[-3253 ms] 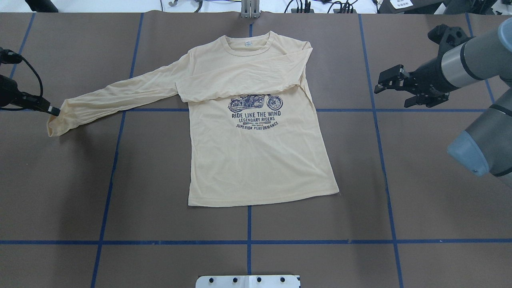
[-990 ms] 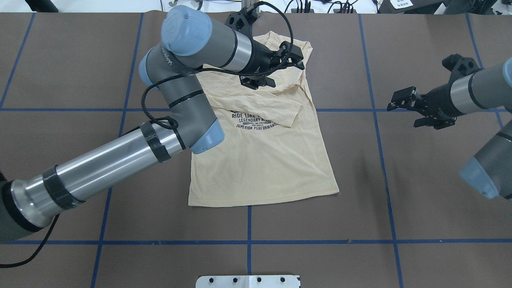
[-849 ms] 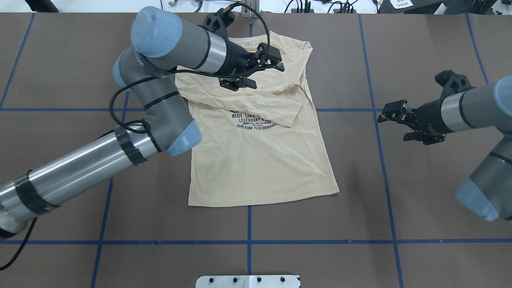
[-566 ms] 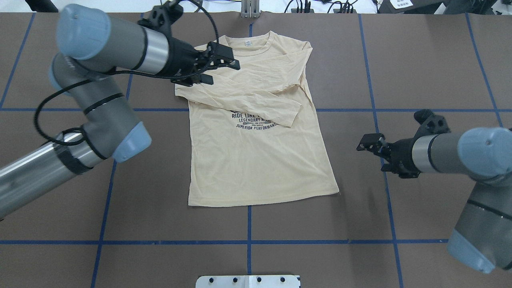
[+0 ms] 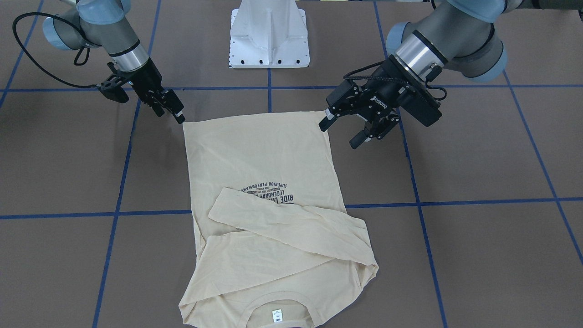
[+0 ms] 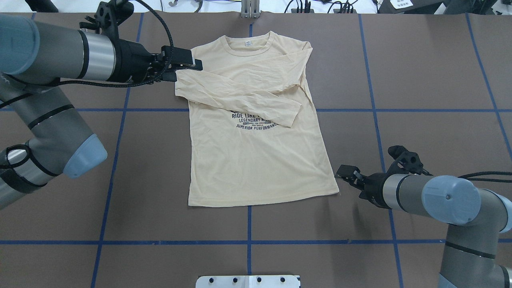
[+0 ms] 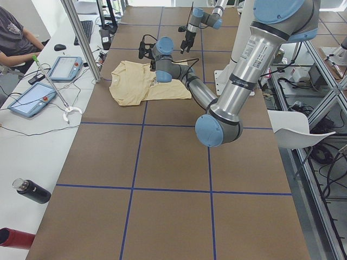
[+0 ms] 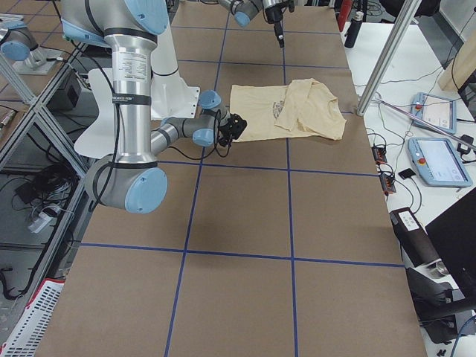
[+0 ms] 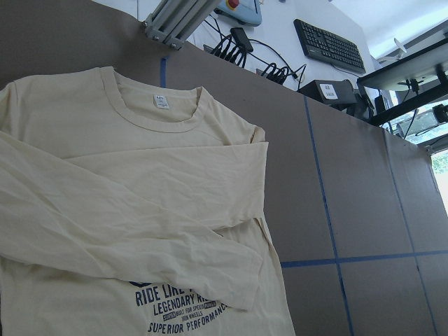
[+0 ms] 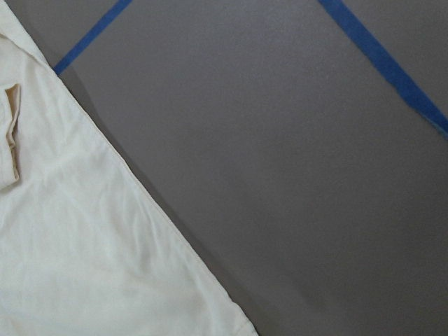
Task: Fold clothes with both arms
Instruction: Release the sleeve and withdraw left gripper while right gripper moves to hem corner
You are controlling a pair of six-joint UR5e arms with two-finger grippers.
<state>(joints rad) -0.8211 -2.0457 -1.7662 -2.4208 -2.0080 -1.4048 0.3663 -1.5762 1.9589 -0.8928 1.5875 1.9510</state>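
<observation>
The pale beige shirt lies smooth [image 5: 262, 152] from hem to chest. I therefore expect the folded sleeves [image 5: 289, 226] and collar to slide along when I pull the hem.
The pale beige shirt [image 6: 256, 160] lies flat on the brown table, collar away from me. Both sleeves are folded across the chest and hide part of the navy print [image 6: 256, 120]. In the overhead view my left gripper [image 6: 185, 69] is open beside the shirt's left shoulder, and the left wrist view looks across the collar [image 9: 150, 115]. The front-facing view shows that same gripper [image 5: 341, 130] open next to a hem corner. My right gripper [image 6: 348, 178] is open, low at the other hem corner [image 10: 231, 308], holding nothing.
The white pedestal [image 5: 268, 36] stands at my edge of the table. Blue tape lines [image 6: 248, 242] cross the brown surface. Beyond the far edge are tablets [image 7: 65, 67], a metal post [image 7: 81, 38], cables and a seated person [image 7: 16, 32].
My left arm laid the left sleeve across the chest, let go and drew back to the left shoulder. My right gripper moved from the far right down to the hem's right corner.
</observation>
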